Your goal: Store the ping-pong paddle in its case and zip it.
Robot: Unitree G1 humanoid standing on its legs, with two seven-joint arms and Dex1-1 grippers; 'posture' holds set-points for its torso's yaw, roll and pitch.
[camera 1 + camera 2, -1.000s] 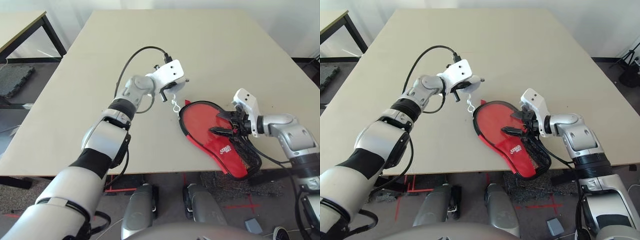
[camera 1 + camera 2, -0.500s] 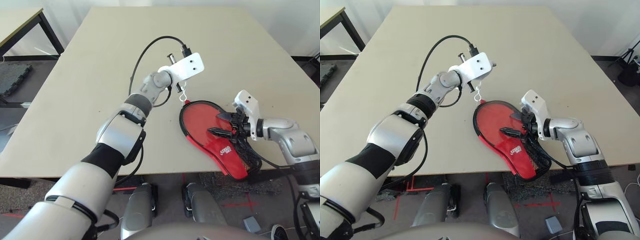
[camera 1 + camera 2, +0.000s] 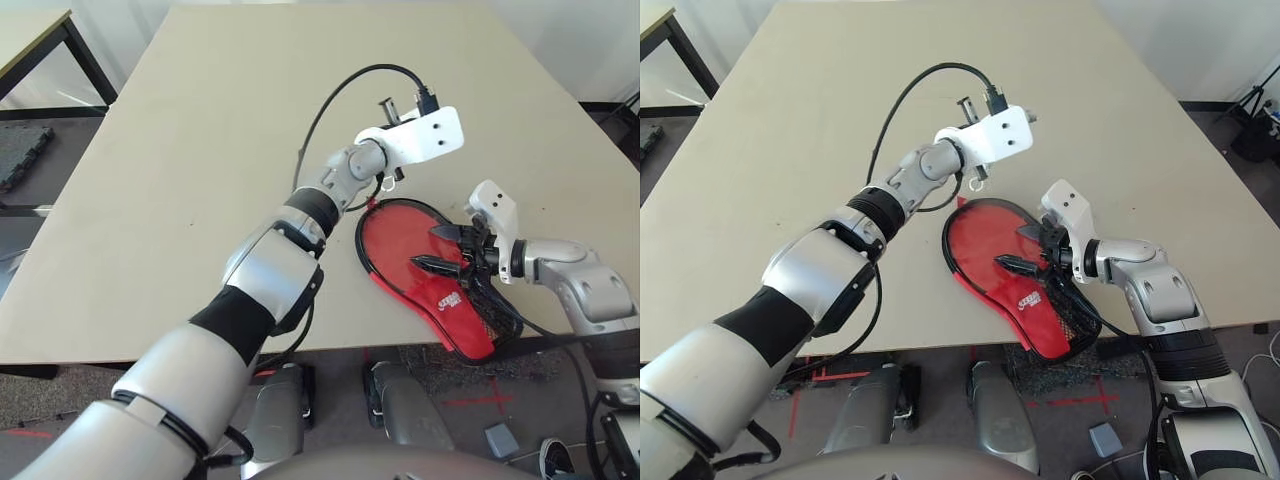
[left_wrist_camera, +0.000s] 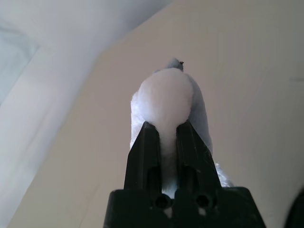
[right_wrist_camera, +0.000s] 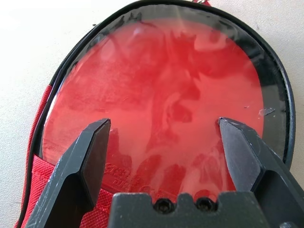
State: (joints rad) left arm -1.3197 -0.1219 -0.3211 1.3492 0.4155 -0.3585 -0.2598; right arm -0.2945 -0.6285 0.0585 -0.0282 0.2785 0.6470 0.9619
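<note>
The zip at the case's round far end (image 3: pixel 376 203) curves toward my right gripper, which should grab the white pom-pom while my left gripper holds the black rim (image 3: pixel 361 248).
The red case (image 3: pixel 452 305) with black trim lies at the table's near right, its narrow end at the front edge. The ping-pong paddle (image 5: pixel 161 85) lies inside, its glossy red face showing within the black rim. My left gripper (image 4: pixel 166 124) is shut on the white pom-pom (image 4: pixel 167 99) of the zipper, just beyond the case's round far end, under its white wrist housing (image 3: pixel 430 135). My right gripper (image 3: pixel 440 250) is open over the case's middle, one finger on each side of the paddle face (image 3: pixel 990 240).
The case's black mesh pocket (image 3: pixel 497 310) reaches the table's front edge. A black-framed side table (image 3: pixel 30 40) stands at the far left. My left arm's black cable (image 3: pixel 345 95) loops above the tabletop (image 3: pixel 200 150).
My left gripper has carried the pom-pom to the right and farther away, around the case's round end. The right gripper has stayed open over the case.
</note>
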